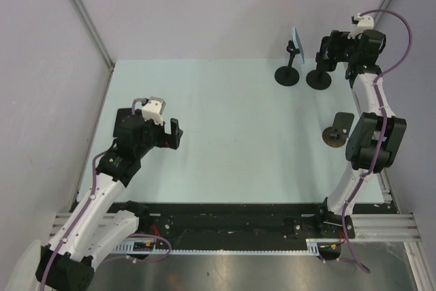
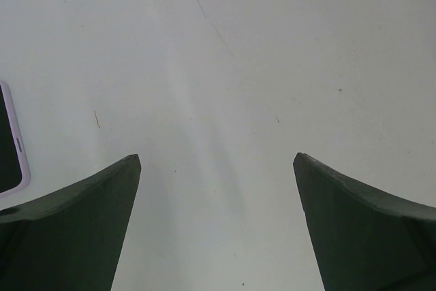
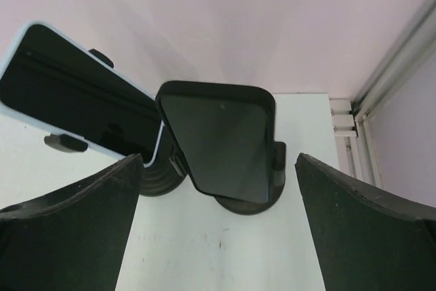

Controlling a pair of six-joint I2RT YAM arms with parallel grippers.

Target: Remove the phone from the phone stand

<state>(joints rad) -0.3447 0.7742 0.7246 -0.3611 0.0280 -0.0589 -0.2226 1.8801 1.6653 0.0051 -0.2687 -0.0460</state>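
Note:
The black phone [image 3: 219, 142] fits across the open fingers of my right gripper. I go on moving toward the phone until both its sides [image 3: 271, 140] are between them, then close.
A black phone [image 3: 221, 141] leans upright on a round black phone stand [image 3: 248, 202] near the back wall. My right gripper [image 3: 218, 157] is open just in front of it, one finger on each side and neither touching it. From above, the right gripper [image 1: 325, 54] is to the right of that stand's base [image 1: 318, 79] and partly hides the phone. A second phone in a light blue case [image 3: 75, 110] sits on the neighbouring stand [image 1: 287, 76] to the left. My left gripper [image 1: 174, 134] is open over bare table at the left, holding nothing [image 2: 216, 157].
A third stand [image 1: 334, 137] with a brownish base is partly hidden behind the right arm's elbow. A pale-cased phone [image 2: 10, 142] lies flat on the table at the left edge of the left wrist view. The back wall and right frame post [image 3: 381, 80] are close behind the stands.

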